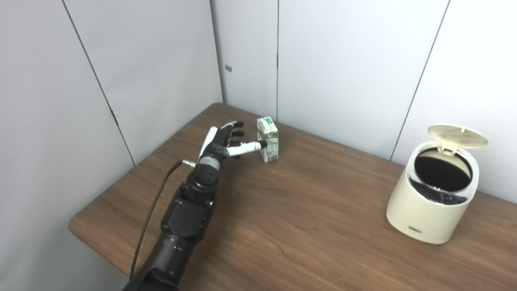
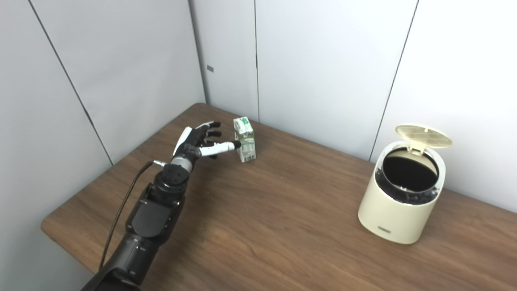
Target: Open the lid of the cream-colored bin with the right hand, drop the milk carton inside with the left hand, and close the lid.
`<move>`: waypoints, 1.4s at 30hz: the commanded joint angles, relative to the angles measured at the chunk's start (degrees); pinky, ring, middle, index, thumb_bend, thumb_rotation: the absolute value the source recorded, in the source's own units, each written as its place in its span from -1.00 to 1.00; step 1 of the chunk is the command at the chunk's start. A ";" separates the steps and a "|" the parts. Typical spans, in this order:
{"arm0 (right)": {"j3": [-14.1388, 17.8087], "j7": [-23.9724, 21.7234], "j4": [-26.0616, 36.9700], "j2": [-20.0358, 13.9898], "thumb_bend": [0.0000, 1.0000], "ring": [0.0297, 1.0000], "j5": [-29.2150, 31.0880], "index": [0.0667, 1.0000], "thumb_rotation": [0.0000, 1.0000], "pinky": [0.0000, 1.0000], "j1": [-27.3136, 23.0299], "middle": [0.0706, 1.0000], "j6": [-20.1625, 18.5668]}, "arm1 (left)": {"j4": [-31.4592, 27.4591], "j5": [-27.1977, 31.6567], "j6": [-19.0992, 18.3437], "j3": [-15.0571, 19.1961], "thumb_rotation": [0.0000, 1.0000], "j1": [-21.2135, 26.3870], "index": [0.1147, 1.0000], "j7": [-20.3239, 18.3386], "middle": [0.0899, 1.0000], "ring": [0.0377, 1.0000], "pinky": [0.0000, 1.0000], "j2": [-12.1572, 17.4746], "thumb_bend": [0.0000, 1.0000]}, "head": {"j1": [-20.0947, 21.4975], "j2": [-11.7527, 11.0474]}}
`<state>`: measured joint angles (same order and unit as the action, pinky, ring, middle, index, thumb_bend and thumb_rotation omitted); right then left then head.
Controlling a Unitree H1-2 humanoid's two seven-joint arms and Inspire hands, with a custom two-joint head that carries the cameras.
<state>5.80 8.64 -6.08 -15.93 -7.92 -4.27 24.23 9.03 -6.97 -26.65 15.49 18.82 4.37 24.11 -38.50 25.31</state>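
The milk carton (image 1: 268, 140) is much narrower than the bin's opening (image 1: 442, 171), so I expect it to slide through and lean inside when I drop it.
A small green and white milk carton (image 1: 268, 138) stands upright on the brown table (image 1: 307, 226), toward the far left. My left hand (image 1: 226, 142) is just left of it, open with fingers spread; the thumb tip reaches the carton's front left side. The hand is not closed around the carton. At the right stands the cream-colored bin (image 1: 434, 196), its round lid (image 1: 457, 135) tipped up and back, so the dark inside shows. My right hand is out of both views.
Grey wall panels (image 1: 343, 68) close in behind the table and along its left side, meeting in a corner just behind the carton. A black cable (image 1: 151, 214) runs along my left forearm. Bare wood lies between the carton and the bin.
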 commanded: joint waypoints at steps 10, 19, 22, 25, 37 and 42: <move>-0.58 1.48 -1.50 1.89 -0.38 0.27 -2.14 0.25 0.16 -0.01 2.30 0.31 2.48 | 4.03 0.15 2.08 -1.35 -0.57 5.62 0.78 0.16 0.71 0.65 0.48 1.85 1.00 | 2.00 -0.76; -0.73 2.61 -1.24 2.49 -0.40 0.25 -3.38 0.23 0.15 -0.04 2.74 0.30 2.56 | 6.85 -2.00 1.46 -5.59 -0.44 8.98 0.78 -0.90 0.61 0.55 0.31 3.25 1.00 | 3.58 -0.99; -0.75 2.85 -0.97 2.62 -0.39 0.25 -3.92 0.23 0.14 -0.05 2.91 0.29 2.53 | 7.87 -1.89 2.49 -6.66 -0.45 10.10 0.75 -1.26 0.63 0.58 0.37 3.20 1.00 | 4.02 -1.03; -0.56 2.52 -0.59 2.92 -0.36 0.25 -3.60 0.23 0.18 -0.05 3.12 0.29 1.91 | 9.28 -1.90 2.82 -7.62 -0.45 11.44 0.81 -1.28 0.76 0.72 0.55 2.87 1.00 | 4.35 -0.96; -0.76 2.03 1.57 3.73 -0.26 0.23 -4.02 0.21 0.33 -0.10 3.92 0.28 0.93 | 13.31 -0.36 5.51 -9.00 -0.52 14.19 0.85 -2.36 0.84 0.81 0.64 1.22 1.00 | 6.05 -0.92; -0.75 1.92 2.07 4.11 -0.19 0.23 -4.17 0.21 0.42 -0.12 4.01 0.28 0.26 | 14.63 -1.07 6.89 -9.95 -0.51 14.24 0.82 -2.12 0.83 0.79 0.64 1.50 1.00 | 6.68 -0.80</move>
<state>5.99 10.50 -3.03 -14.42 -12.27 -2.33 23.98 24.15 -7.24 -21.58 6.17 30.59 2.14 24.65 -31.73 24.43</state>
